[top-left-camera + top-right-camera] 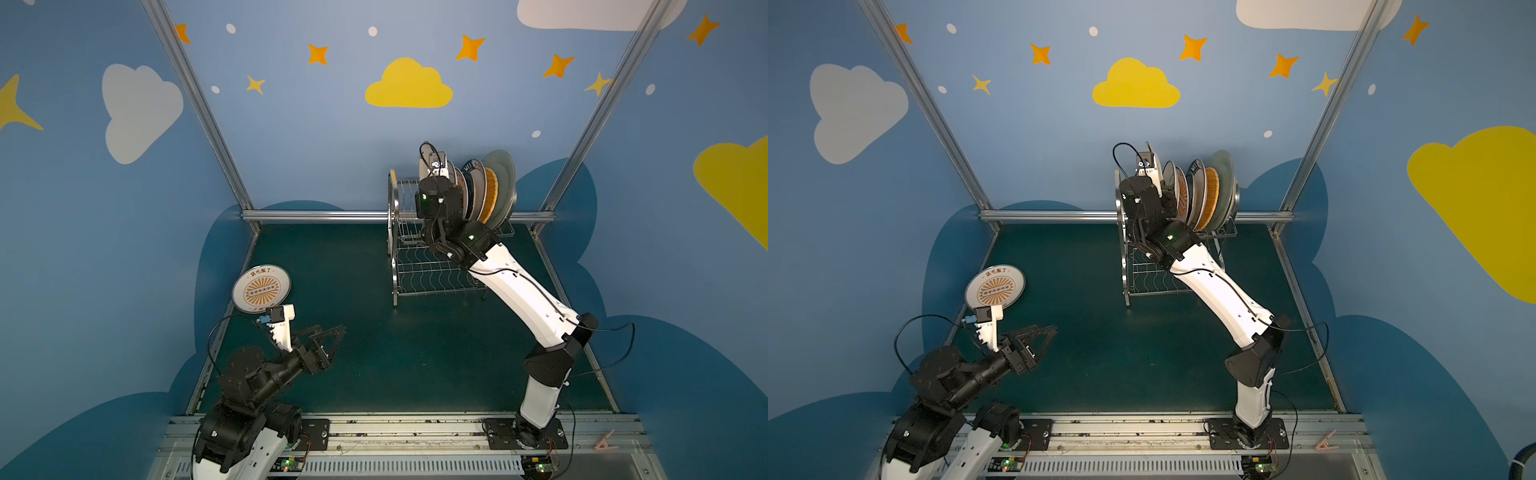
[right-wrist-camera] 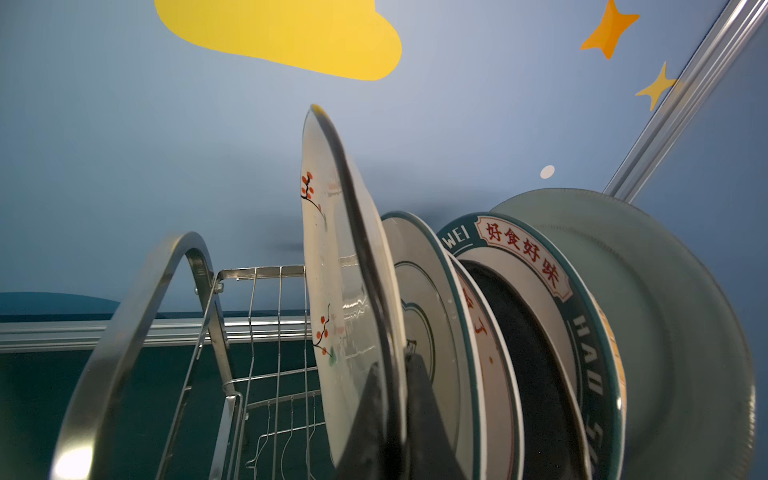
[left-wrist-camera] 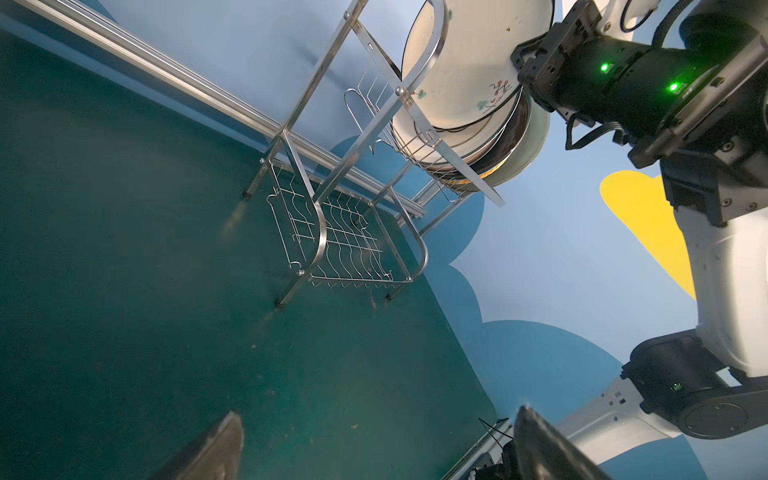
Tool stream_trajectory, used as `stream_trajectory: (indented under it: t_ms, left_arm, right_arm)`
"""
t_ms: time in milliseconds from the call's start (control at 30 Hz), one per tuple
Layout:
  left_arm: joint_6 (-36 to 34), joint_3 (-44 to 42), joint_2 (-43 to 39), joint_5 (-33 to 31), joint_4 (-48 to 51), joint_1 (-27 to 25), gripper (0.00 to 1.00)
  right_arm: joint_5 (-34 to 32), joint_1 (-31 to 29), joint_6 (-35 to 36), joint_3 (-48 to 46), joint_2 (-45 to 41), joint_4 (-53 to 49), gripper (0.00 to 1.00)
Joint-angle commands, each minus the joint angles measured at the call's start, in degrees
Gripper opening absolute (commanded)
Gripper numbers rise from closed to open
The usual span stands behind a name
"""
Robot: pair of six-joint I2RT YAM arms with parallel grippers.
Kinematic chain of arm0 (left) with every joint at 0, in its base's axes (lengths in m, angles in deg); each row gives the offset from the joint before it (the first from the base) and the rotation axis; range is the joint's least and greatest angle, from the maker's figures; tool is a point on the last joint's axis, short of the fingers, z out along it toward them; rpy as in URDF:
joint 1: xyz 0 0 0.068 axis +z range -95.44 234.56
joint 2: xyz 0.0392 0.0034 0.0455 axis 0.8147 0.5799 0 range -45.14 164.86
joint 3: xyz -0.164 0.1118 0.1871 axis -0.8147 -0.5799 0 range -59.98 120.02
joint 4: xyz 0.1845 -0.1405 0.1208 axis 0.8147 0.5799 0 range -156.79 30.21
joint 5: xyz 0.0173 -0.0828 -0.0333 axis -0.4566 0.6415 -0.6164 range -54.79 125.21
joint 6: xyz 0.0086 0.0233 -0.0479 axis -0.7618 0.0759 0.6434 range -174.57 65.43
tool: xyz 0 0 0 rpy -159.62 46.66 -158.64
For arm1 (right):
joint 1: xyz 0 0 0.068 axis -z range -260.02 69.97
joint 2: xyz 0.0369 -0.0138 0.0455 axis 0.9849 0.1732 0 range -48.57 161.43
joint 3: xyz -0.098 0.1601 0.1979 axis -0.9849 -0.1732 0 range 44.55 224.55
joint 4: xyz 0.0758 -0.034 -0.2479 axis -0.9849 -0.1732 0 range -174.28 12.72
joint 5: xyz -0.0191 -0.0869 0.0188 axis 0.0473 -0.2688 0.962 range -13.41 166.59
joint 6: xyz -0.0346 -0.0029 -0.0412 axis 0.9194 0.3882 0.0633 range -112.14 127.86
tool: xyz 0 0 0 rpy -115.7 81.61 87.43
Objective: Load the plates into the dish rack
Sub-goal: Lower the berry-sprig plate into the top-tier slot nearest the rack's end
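I should keep lowering the cream floral plate (image 2: 342, 264) with my right gripper, as it hangs upright beside the standing plates (image 2: 438, 312), until it sits in the slot of the rack, then let go.
The dish rack (image 1: 415, 266) (image 1: 1142, 274) stands at the back of the mat. My right gripper (image 2: 395, 361) is shut on the rim of a cream floral plate (image 2: 328, 257) (image 3: 469, 62), holding it upright over the rack's slotted upper tier. To its right several plates stand in slots, among them a black one (image 2: 528, 353), a teal-rimmed one (image 2: 523, 249) and a pale green one (image 2: 665, 311). An orange-sunburst plate (image 1: 261, 287) (image 1: 994, 287) lies at the mat's left edge. Just in front of it my left gripper (image 1: 338, 338) (image 3: 378, 415) hangs open, holding nothing.
Aluminium rails (image 1: 316, 215) border the green mat (image 1: 374, 353) at the back and sides. The rack's curved end frame (image 2: 137, 316) stands left of the held plate. A pink clothes peg (image 1: 604, 441) lies on the front ledge at the right.
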Motion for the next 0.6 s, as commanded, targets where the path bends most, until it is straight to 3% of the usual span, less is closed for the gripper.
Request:
stream_trajectory:
  t_ms: [0, 567]
  left_arm:
    - [-0.02, -0.48, -0.82, 0.22, -0.48, 0.32, 1.00]
    - [-0.03, -0.67, -0.90, 1.13, -0.87, 1.28, 1.00]
  right_arm:
    - [-1.04, 0.55, -3.30, 2.42, -1.43, 2.95, 0.00]
    - [2.51, 1.15, -9.63, 1.23, -1.90, -4.48, 0.00]
